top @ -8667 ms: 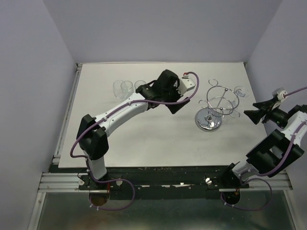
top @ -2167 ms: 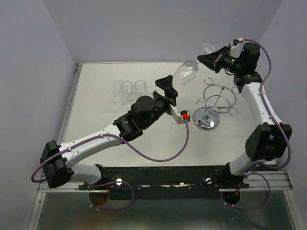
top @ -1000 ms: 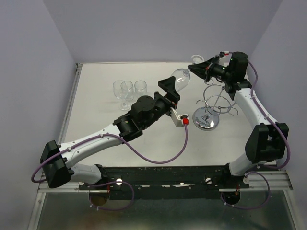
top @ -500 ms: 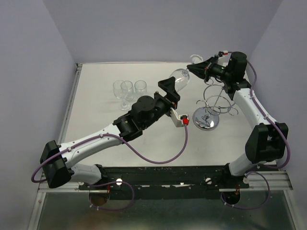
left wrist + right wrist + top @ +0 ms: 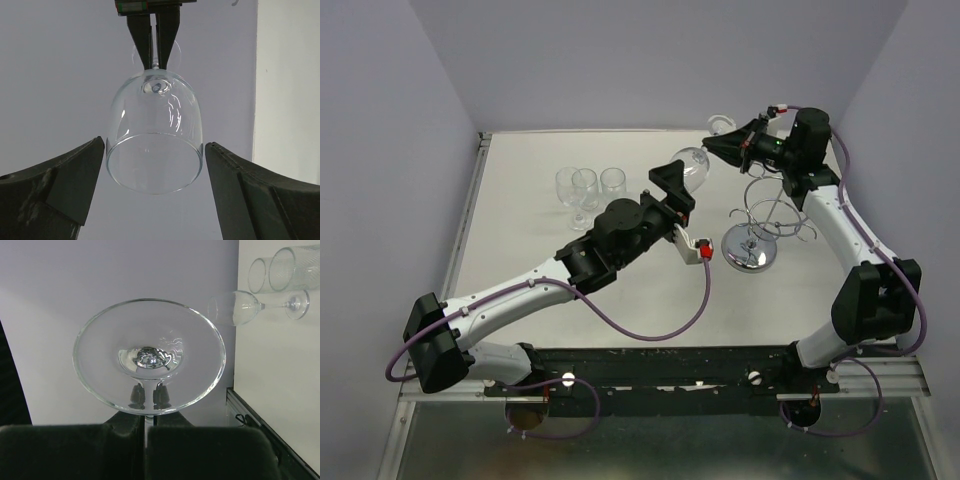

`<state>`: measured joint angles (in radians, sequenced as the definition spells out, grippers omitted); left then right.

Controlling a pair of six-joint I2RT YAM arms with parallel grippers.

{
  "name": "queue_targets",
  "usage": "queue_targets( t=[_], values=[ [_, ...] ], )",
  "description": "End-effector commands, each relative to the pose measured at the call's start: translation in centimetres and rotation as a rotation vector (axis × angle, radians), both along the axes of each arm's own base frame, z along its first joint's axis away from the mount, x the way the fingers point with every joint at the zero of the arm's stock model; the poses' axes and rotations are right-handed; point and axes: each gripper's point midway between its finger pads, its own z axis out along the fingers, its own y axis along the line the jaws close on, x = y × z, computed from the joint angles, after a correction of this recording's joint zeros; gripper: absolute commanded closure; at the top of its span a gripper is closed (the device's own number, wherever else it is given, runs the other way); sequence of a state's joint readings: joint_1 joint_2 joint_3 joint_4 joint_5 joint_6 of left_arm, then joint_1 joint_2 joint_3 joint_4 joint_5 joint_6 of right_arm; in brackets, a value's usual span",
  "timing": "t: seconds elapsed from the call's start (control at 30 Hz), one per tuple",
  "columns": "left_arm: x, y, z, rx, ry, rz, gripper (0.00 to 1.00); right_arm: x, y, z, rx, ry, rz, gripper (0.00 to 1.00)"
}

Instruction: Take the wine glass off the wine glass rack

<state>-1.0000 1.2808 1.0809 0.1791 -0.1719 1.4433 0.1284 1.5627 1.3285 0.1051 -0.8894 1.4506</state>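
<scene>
The stem (image 5: 706, 147) is in my right gripper beside the glass's foot, so my left gripper should close on the bowl (image 5: 693, 169) and my right gripper should open before I stand the glass up.
The wine glass (image 5: 690, 163) hangs in the air, left of the chrome wine glass rack (image 5: 775, 208). My right gripper (image 5: 713, 147) is shut on its stem, just under the round foot (image 5: 149, 356). In the left wrist view the bowl (image 5: 155, 125) points rim-first at the camera, and the right gripper's fingers (image 5: 168, 30) pinch the stem behind it. My left gripper (image 5: 677, 184) is open, and its fingers (image 5: 70, 185) flank the bowl's rim with a small gap on each side. The rack's loop arms carry no glass.
Three other glasses (image 5: 585, 184) stand together on the white table (image 5: 553, 241) at the back left, also visible in the right wrist view (image 5: 280, 275). The rack's mirrored disc base (image 5: 752, 248) rests right of the left forearm. Grey walls close in the table.
My right gripper has carried the glass far to the left, so the bowl now sits between the left fingers. The left arm has moved up.
</scene>
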Motion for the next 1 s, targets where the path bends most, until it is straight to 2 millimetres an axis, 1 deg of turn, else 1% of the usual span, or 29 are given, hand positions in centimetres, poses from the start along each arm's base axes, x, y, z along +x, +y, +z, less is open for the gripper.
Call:
queue_targets(
  t=[0.0, 0.07, 0.13, 0.23, 0.33, 0.37, 0.4, 0.47, 0.53, 0.63, 0.67, 0.7, 0.77, 0.8, 0.83, 0.87, 0.9, 0.97],
  values=[
    [0.0, -0.1, 0.9, -0.024, -0.017, -0.017, 0.05, -2.0, 0.2, 2.7, 0.023, -0.074, 0.043, 0.99],
    [-0.1, 0.0, 1.2, -0.037, -0.026, -0.017, 0.07, -1.9, 0.2, 2.7, 0.023, -0.074, 0.040, 0.99],
    [-0.1, 0.1, 1.1, -0.035, -0.026, -0.014, 0.17, -1.8, 0.2, 2.6, 0.020, -0.075, 0.035, 0.99],
    [-0.1, 0.1, 1.1, -0.033, -0.025, -0.012, 0.24, -1.7, 0.2, 2.3, 0.015, -0.069, 0.031, 0.99],
    [-0.1, 0.1, 1.0, -0.035, -0.023, -0.012, 0.37, -1.5, 0.1, 2.0, 0.004, -0.062, 0.021, 0.99],
    [0.0, 0.1, 1.0, -0.035, -0.021, -0.011, 0.41, -1.4, 0.1, 1.9, -0.001, -0.061, 0.016, 0.97],
    [0.0, 0.1, 1.0, -0.035, -0.021, -0.011, 0.44, -1.3, 0.1, 1.7, -0.005, -0.058, 0.010, 0.91],
    [0.0, 0.2, 1.0, -0.037, -0.021, -0.011, 0.50, -1.0, 0.0, 1.3, -0.016, -0.044, -0.003, 0.86],
    [0.0, 0.2, 1.0, -0.040, -0.021, -0.011, 0.54, -0.9, 0.0, 0.8, -0.026, -0.029, -0.011, 0.85],
    [0.0, 0.3, 0.8, -0.037, -0.017, -0.008, 0.65, -0.7, -0.1, 0.4, -0.042, -0.014, -0.024, 0.85],
    [0.0, 0.3, 0.9, -0.037, -0.015, -0.006, 0.69, -0.6, -0.1, 0.2, -0.045, -0.008, -0.026, 0.82],
    [0.0, 0.4, 0.8, -0.038, -0.011, -0.003, 0.71, -0.6, -0.1, 0.0, -0.049, -0.003, -0.027, 0.77],
    [0.0, 0.5, 0.5, -0.035, -0.003, 0.003, 0.83, -0.4, 0.0, -0.1, -0.058, -0.013, -0.033, 0.71],
    [0.1, 0.6, 0.5, -0.036, 0.000, 0.006, 0.87, -0.5, 0.0, -0.8, -0.068, 0.019, -0.036, 0.71],
    [0.1, 0.7, 0.4, -0.036, 0.000, 0.009, 0.90, -0.4, -0.1, -1.0, -0.073, 0.022, -0.040, 0.70],
    [0.1, 0.8, 0.4, -0.036, 0.002, 0.012, 0.96, -0.4, 0.0, -1.3, -0.080, 0.029, -0.043, 0.69],
    [0.1, 0.9, 0.5, -0.042, 0.001, 0.015, 1.00, -0.4, 0.0, -1.6, -0.087, 0.038, -0.046, 0.65],
    [0.2, 1.0, 0.2, -0.040, 0.010, 0.020, 1.00, -0.3, 0.0, -2.5, -0.105, 0.065, -0.054, 0.57]
  ],
)
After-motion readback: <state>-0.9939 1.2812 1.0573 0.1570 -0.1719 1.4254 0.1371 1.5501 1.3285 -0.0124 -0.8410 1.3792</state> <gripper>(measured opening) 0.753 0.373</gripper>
